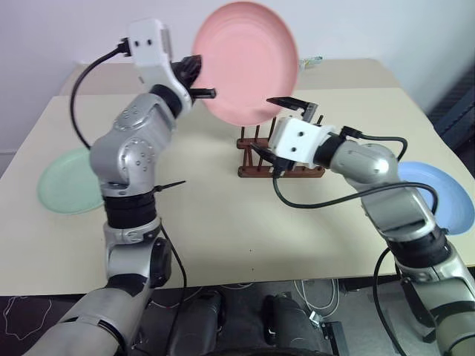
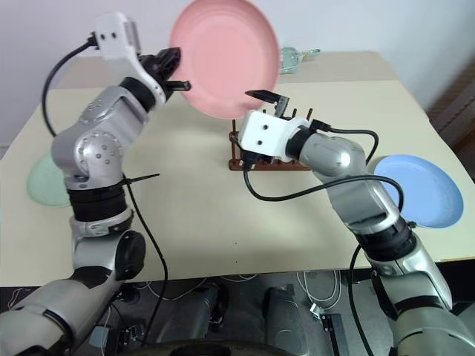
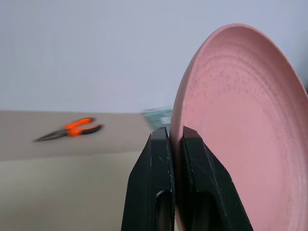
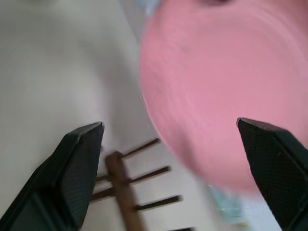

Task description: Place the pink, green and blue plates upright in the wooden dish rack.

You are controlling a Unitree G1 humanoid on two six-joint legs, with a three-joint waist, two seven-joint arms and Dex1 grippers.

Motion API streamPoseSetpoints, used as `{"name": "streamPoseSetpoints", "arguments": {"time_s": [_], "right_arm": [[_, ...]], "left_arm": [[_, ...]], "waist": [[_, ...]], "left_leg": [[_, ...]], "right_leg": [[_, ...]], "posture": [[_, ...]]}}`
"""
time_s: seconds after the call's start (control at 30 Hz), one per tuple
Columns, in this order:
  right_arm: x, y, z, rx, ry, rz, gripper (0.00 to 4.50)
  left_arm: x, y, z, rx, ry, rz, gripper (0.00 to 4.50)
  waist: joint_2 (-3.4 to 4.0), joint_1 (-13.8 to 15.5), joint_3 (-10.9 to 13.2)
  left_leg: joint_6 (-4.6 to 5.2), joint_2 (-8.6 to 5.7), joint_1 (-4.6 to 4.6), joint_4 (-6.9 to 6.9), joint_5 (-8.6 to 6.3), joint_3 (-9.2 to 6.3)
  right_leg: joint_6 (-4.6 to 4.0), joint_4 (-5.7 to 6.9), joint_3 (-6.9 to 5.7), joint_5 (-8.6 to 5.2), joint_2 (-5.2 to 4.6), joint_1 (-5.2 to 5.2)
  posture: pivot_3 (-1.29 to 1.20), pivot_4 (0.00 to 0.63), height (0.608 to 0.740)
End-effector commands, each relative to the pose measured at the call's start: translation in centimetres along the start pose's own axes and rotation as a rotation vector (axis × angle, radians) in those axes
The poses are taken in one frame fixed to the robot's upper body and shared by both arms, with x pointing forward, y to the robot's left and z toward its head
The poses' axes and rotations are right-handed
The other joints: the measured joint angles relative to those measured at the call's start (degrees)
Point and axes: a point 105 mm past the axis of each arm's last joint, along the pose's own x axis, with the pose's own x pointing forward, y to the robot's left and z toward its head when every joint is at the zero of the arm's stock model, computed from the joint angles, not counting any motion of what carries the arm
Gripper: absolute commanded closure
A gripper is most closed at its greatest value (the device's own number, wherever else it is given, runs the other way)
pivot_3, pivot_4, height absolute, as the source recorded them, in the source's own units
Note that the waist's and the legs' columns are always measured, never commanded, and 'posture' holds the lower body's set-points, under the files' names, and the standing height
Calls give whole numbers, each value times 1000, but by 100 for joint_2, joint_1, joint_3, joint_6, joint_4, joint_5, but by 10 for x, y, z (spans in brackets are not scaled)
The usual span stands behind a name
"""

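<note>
My left gripper is holding the pink plate [image 1: 246, 63] with its flat side towards the rack's slots, so next my right gripper takes hold of the plate's lower rim [image 1: 266, 119] and turns the plate edge-on before lowering it.
The pink plate [image 1: 249, 59] is held upright in the air above the table, with my left gripper [image 1: 194, 78] shut on its left rim; the left wrist view shows both black fingers [image 3: 156, 163] pinching that rim. Just below and to its right, my right gripper [image 1: 298, 107] stands open, the plate's lower edge [image 4: 216, 86] between and beyond its fingers, apart from them. Partly hidden behind the right hand, the wooden dish rack [image 1: 252, 152] sits on the table with nothing in it. The green plate [image 1: 63, 182] lies flat at the table's left edge. The blue plate [image 1: 445, 193] lies flat at the right edge.
Orange-handled pliers [image 3: 70, 130] lie on the far table surface. A small greenish item [image 1: 310, 61] sits at the back edge behind the pink plate. Black cables hang from both wrists. The beige table [image 1: 223, 222] has bare room in front of the rack.
</note>
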Motion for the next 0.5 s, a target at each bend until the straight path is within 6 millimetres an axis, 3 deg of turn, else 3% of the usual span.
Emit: {"name": "streamPoseSetpoints", "arguments": {"time_s": [0.03,0.13,0.3,0.37,0.4,0.5], "right_arm": [[7,-6,-7,-124,34,-61,0],[8,-4,-18,-168,72,-76,844],[2,-9,-25,-245,110,-131,3357],[-1,-12,-26,-257,110,-154,4270],[-3,-13,-26,-255,109,-164,4500],[-10,-20,-24,-209,89,-209,4500]], "left_arm": [[-2,-20,13,-4,-43,-67,4453],[-3,-24,8,-9,-28,-72,4500],[-6,-19,-2,-54,5,-54,4500],[-6,-14,2,-137,-18,-48,3805],[-5,-10,7,-197,-43,-33,3416],[-7,12,32,-298,-176,45,1972]], "waist": [[0,-1,0],[1,-5,2],[0,-11,2],[0,-7,2],[0,-5,2],[-9,13,8]], "left_leg": [[-1,0,0,0,1,0],[-3,0,0,0,3,1],[-4,1,0,1,4,0],[-4,1,0,1,4,0],[-4,1,0,1,4,0],[-4,0,-2,5,4,-1]], "right_leg": [[0,0,1,0,0,0],[0,2,2,0,1,-2],[0,5,3,0,4,-2],[0,5,3,0,4,-2],[0,5,3,0,4,-2],[0,4,3,0,4,0]], "posture": [[0,150,719],[0,150,719],[0,150,719],[0,150,719],[0,150,719],[0,150,719]]}}
